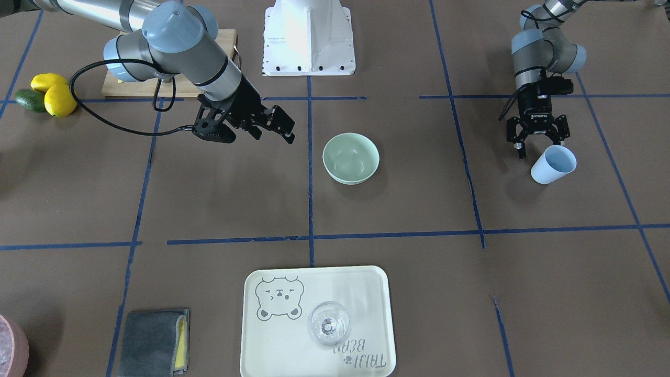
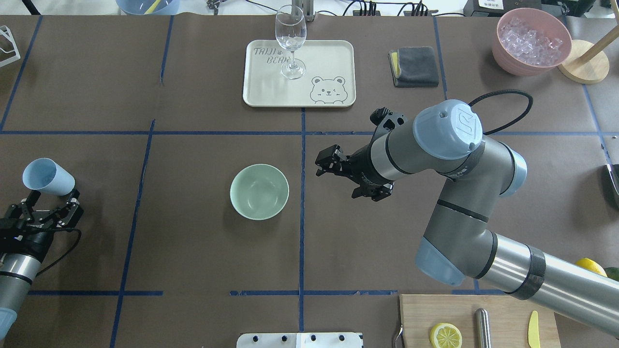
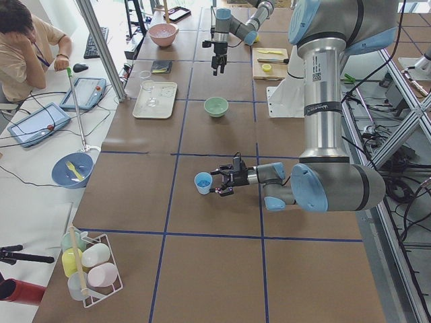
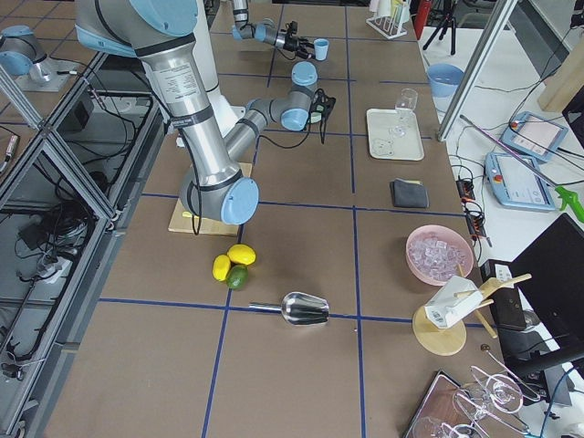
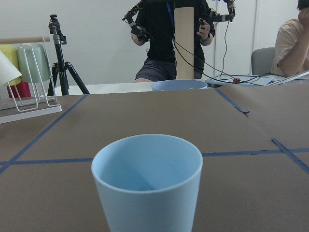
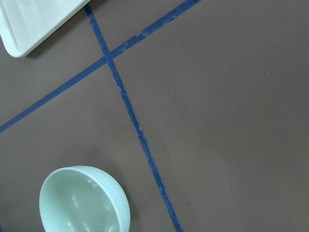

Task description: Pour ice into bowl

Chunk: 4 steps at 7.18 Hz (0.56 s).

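Observation:
I should expect hidden ice to fall out when I pour, because a faint glassy edge can be seen deep inside the light blue cup.
The pale mint-green bowl stands empty near the table's middle, and it shows at the lower left of the right wrist view. Ice lies heaped in a pink bowl at the far right corner. My right gripper hovers open and empty just right of the mint bowl. My left gripper is open at the table's left edge. A light blue cup stands upright just ahead of its fingertips, and its inside looks plain blue.
A cream tray carries a wine glass at the far side. A grey cloth lies beside it. A cutting board with a lemon slice, lemons and a metal scoop sit on my right. A person sits beyond the table.

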Tool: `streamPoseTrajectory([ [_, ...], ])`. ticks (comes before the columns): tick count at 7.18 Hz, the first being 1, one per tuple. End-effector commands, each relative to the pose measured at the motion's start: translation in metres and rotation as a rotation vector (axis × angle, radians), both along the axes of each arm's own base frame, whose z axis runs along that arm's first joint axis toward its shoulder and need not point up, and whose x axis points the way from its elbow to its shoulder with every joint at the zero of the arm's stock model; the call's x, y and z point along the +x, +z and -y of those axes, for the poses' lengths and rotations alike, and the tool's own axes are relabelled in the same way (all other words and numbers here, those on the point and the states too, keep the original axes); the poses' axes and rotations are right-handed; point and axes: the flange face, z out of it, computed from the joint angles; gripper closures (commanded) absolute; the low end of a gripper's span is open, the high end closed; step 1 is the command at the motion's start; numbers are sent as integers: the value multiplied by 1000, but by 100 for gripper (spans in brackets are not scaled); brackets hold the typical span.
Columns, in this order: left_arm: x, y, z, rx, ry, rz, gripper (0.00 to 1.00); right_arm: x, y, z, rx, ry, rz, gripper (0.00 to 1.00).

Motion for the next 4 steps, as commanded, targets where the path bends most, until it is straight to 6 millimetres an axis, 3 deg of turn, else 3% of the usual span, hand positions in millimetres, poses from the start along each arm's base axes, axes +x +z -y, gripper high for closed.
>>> streamPoseTrajectory([
  [1, 2, 4, 24, -19, -33, -8, 1, 0, 1, -1, -1, -1, -1, 0],
  [4, -2, 3, 39, -37, -44, -20, 1, 1, -2, -2, 2, -3, 5, 0],
])
